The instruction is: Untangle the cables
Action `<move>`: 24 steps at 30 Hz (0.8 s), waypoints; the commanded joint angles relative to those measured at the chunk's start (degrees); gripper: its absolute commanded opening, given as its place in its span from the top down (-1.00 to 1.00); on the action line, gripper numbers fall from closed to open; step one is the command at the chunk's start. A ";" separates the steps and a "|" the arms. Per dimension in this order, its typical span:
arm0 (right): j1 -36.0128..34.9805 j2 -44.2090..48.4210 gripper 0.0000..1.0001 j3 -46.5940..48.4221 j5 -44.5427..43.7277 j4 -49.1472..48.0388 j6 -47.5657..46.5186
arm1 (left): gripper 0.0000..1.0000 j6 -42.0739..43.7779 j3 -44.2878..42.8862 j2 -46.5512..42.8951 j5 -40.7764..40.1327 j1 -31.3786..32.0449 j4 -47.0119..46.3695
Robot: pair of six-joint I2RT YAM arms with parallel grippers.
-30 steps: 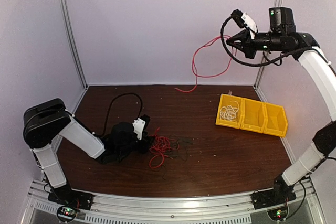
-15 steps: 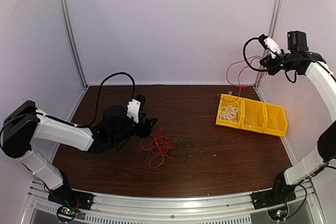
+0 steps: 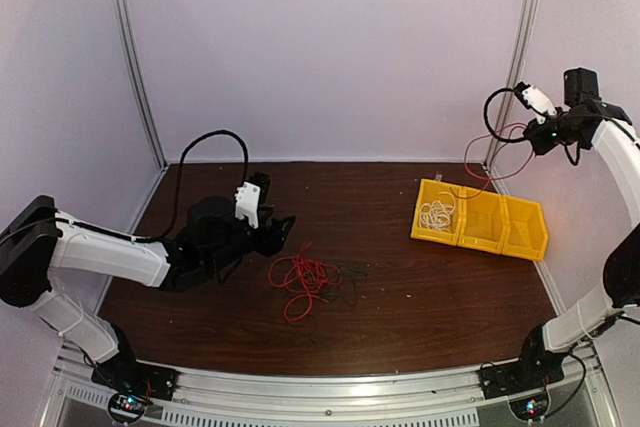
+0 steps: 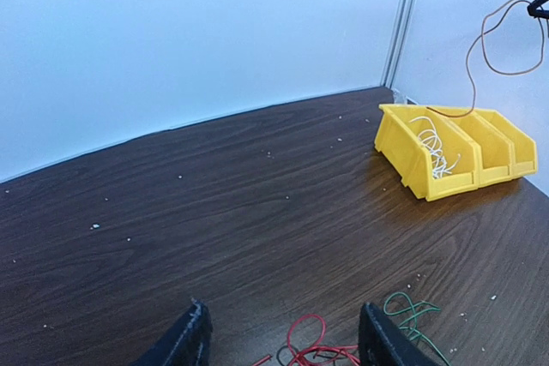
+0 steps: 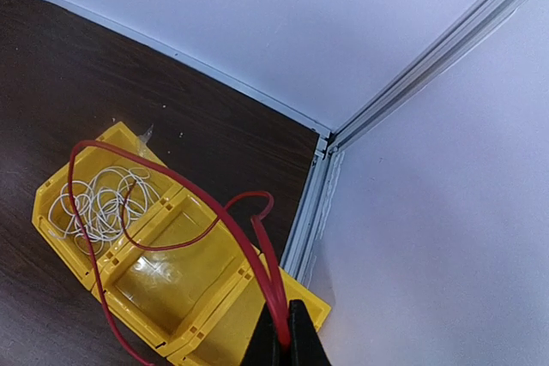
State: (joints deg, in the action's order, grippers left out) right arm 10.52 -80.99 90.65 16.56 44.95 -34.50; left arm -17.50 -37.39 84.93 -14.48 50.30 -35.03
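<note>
The red cable (image 3: 489,179) is free of the tangle and the middle bin (image 3: 483,222) is empty, so the robot's right gripper should lower the cable next and let it go inside that bin.
A tangle of red cable (image 3: 300,280) with dark and green strands (image 3: 345,275) lies mid-table. My left gripper (image 3: 281,231) is open and empty, low over the table just left of it. In the left wrist view the red loops (image 4: 313,351) lie between my open fingertips (image 4: 193,339), with a green strand (image 4: 412,309) to the right. My right gripper (image 3: 533,135) is raised at the far right, shut on a separate red cable (image 3: 467,157) that hangs over the yellow bins (image 3: 523,237). The right wrist view shows this gripper (image 5: 287,340) pinching that cable (image 5: 268,280). A white cable (image 3: 437,215) lies in the left bin.
The three joined yellow bins (image 5: 111,255) sit at the right rear, with the white coil (image 5: 99,203) in the left one and the other two bare. The enclosure's corner post (image 5: 403,75) and walls stand close behind the right gripper. The bins also show in the left wrist view (image 4: 412,165).
My right gripper has carried the red cable rightward and lower, from mid-air to above the bins. My left arm has lifted off the tangle.
</note>
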 commanded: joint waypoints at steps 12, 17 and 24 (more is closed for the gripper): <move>3.39 3.26 1.00 0.66 -8.86 5.87 -3.83 | -0.21 3.35 0.98 -0.51 -1.93 -0.21 -3.75; 3.45 1.99 1.00 1.79 -10.12 8.92 -5.77 | -0.22 5.01 0.57 0.73 -1.87 -0.29 -3.91; 3.36 -1.25 1.00 -1.29 -6.56 10.23 -5.25 | -0.22 4.02 1.96 0.29 -1.89 -0.29 -5.58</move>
State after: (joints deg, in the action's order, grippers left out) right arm 13.61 -80.51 90.80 8.19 53.93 -40.14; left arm -13.82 -36.36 85.21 -15.75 50.30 -36.42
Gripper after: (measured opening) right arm 0.026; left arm 0.607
